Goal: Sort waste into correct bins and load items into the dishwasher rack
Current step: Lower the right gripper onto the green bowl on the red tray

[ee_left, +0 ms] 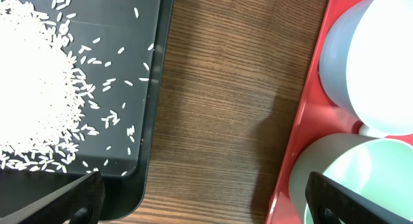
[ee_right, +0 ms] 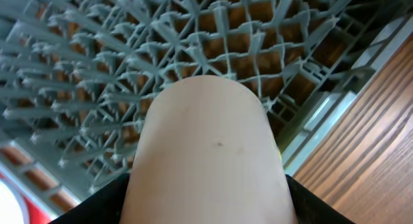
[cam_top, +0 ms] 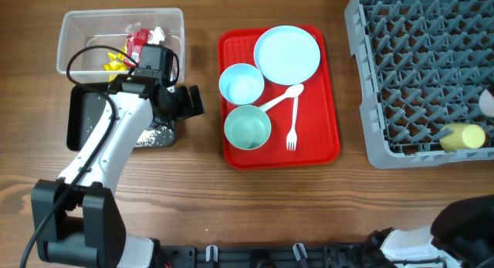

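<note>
My right gripper needs to keep lowering the white cup (cam_top: 487, 103), which hangs over the grey rack with its pegs (cam_top: 489, 135) beside the yellow cup empty, until the white cup sits there.
My left gripper (cam_top: 185, 104) (ee_left: 203, 201) hangs open over bare wood between the black bin (cam_top: 81, 121) (ee_left: 151, 121), which holds white rice grains (ee_left: 32, 88), and the red tray (cam_top: 328, 106) (ee_left: 303, 121). Nothing sits between its fingers. The clear bin (cam_top: 65, 44) contains a red wrapper (cam_top: 137, 41), a yellow wrapper (cam_top: 116, 61) and white paper (cam_top: 157, 34). On the tray lie a blue plate (cam_top: 287, 54), a blue bowl, a green bowl, a spoon (cam_top: 282, 98) and a fork (cam_top: 293, 125). My right gripper (ee_right: 206, 211) is shut on the white cup (ee_right: 206, 140) (cam_top: 488, 103) above the grey rack (cam_top: 417, 67) (ee_right: 97, 75).
A yellow cup (cam_top: 461, 137) lies on its side in the rack's front right corner. The left arm stretches over the black bin and hides part of it. Bare wooden table shows between the tray and the rack.
</note>
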Robot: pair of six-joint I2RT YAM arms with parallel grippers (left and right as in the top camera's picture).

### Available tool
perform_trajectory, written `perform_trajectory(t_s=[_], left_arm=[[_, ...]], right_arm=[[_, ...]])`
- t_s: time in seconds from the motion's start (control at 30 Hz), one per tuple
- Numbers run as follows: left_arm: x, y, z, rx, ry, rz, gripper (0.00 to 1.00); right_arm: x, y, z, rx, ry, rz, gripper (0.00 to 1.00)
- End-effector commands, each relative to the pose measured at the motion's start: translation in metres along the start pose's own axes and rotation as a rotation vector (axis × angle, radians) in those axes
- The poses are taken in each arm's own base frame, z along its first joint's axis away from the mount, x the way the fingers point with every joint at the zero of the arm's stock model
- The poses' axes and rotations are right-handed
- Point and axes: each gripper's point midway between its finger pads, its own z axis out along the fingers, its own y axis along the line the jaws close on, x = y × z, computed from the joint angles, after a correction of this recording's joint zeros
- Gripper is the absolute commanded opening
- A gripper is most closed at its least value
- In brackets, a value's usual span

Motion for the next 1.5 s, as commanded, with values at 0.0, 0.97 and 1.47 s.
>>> perform_trajectory(t_s=[0.0, 0.97, 1.47], left_arm=[[0.003, -0.002, 0.002, 0.009, 0.010, -0.011, 1.00], [0.003, -0.002, 0.002, 0.009, 0.010, -0.011, 1.00], [0.003, -0.002, 0.002, 0.009, 0.010, -0.011, 1.00]], right_arm=[[-0.005, -0.025, 0.033, 0.036, 0.054, 0.065, 0.50], [-0.017, -0.076, 0.131, -0.052, 0.133, 0.244, 0.50], [-0.021, -0.061, 0.091, -0.012, 0.090, 0.231, 1.00]])
